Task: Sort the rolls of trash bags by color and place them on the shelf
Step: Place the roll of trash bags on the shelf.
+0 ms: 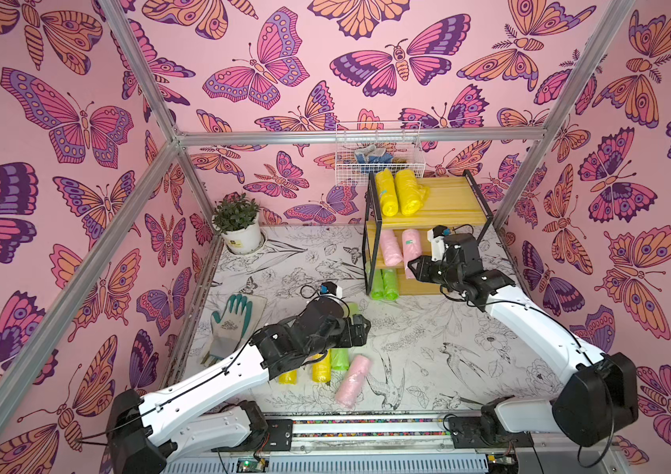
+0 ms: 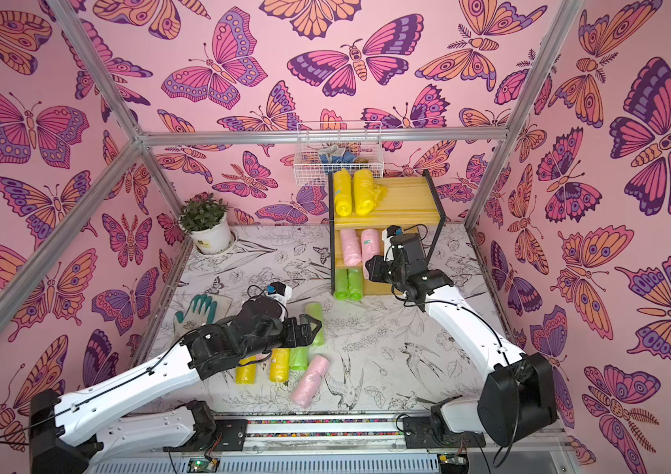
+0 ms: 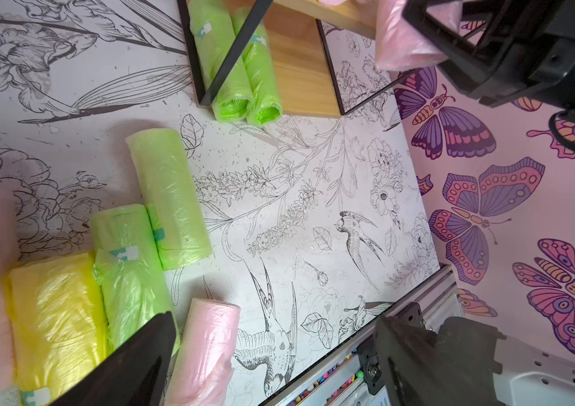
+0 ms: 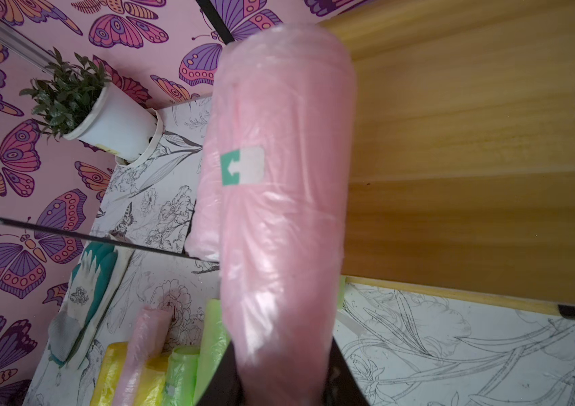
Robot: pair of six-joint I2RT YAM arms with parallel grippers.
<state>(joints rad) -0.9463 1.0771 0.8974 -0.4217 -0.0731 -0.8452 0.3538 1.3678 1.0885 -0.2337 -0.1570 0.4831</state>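
Observation:
My left gripper should keep going down to the loose pink roll (image 1: 352, 381), at its shelf-side end (image 1: 360, 362), because its open fingers line up across the roll. It should close once they are on either side of it.
The shelf (image 1: 452, 201) stands at the back right, with two yellow rolls (image 1: 397, 193) on top, pink ones in the middle and two green rolls (image 1: 383, 285) at the bottom. My right gripper (image 1: 417, 266) is shut on a pink roll (image 4: 279, 197) at the middle board (image 4: 472, 140), beside another pink roll (image 1: 391, 248). My left gripper (image 3: 277, 320) hangs open over the loose rolls on the table: two green (image 3: 170, 197), yellow (image 3: 57, 316) and pink (image 3: 205, 351). That pink roll lies below its fingers, ungripped.
A grey-and-green glove (image 1: 231, 324) lies at the table's left. A potted plant (image 1: 239, 225) stands in the back left corner. A white wire basket (image 1: 379, 152) hangs on the back wall above the shelf. A metal rail (image 1: 366, 427) runs along the front edge.

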